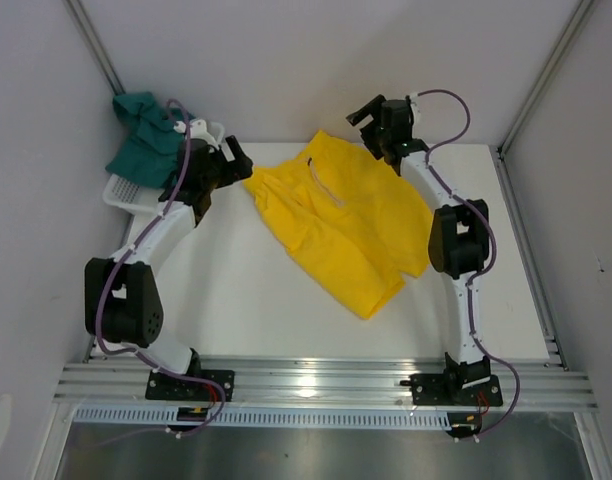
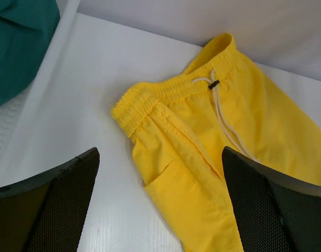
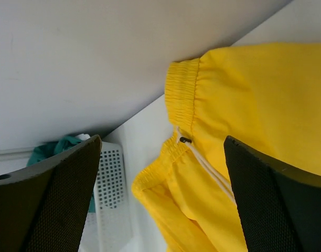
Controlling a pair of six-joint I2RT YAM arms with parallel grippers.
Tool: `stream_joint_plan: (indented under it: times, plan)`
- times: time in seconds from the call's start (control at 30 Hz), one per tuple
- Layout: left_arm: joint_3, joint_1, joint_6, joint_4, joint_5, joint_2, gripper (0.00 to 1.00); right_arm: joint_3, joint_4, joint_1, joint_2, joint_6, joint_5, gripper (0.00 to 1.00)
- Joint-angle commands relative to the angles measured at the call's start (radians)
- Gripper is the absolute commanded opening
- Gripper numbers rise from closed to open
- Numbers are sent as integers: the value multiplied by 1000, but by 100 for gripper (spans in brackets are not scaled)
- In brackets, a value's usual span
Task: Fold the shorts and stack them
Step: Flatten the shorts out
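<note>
The yellow shorts are slanted, with their leg creased (image 1: 283,215) below the waistband corner, so my right gripper should grab that leg's hem (image 1: 373,306) and draw it toward the rail.
The yellow shorts (image 1: 336,222) lie spread flat in the middle of the white table, waistband toward the back wall and pale drawstring (image 2: 223,118) loose on the fabric. The dark teal shorts (image 1: 146,135) sit bunched in the white basket (image 1: 121,192) at the back left. My left gripper (image 1: 238,158) hovers open just left of the yellow waistband corner (image 2: 130,107), with nothing between its fingers (image 2: 55,205). My right gripper (image 1: 366,115) hangs open above the waistband's far end (image 3: 180,92), also holding nothing. The yellow shorts (image 3: 255,105) fill much of the right half of the right wrist view.
The white mesh basket (image 3: 110,184) stands at the table's back left corner against the left wall. Grey walls close in the table at the back and both sides. A metal rail (image 1: 316,380) carrying both arm bases runs along the near edge.
</note>
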Motion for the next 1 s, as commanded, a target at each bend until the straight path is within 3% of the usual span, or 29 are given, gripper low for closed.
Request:
stream_joint_plan:
  times: [0.0,0.1,0.23,0.3,0.43,0.6,0.8,0.97]
  plan:
    - [1,-19,18,-39,-134,-124,99,-11,88,-24,-173,-155,-18,99]
    - [28,-51,37,-82,-75,-121,99,-21,-37,-50,-197,-269,-124,99]
    - [81,-134,52,-162,-161,-62,99,-86,-210,-59,-249,-463,-291,99]
    - [145,-131,31,-220,-157,11,99,-226,-214,-33,-325,-573,-327,99]
    - [281,-128,-1,-335,-161,147,99,-545,-149,50,-511,-702,-238,96]
    - [464,-105,-51,-418,-144,300,99,-961,-31,171,-753,-730,-146,86]
    - [562,-64,-91,-478,-97,419,99,-1181,-48,344,-936,-796,102,81]
    - [567,-48,-96,-447,-78,455,99,-1311,-106,378,-1090,-720,149,82]
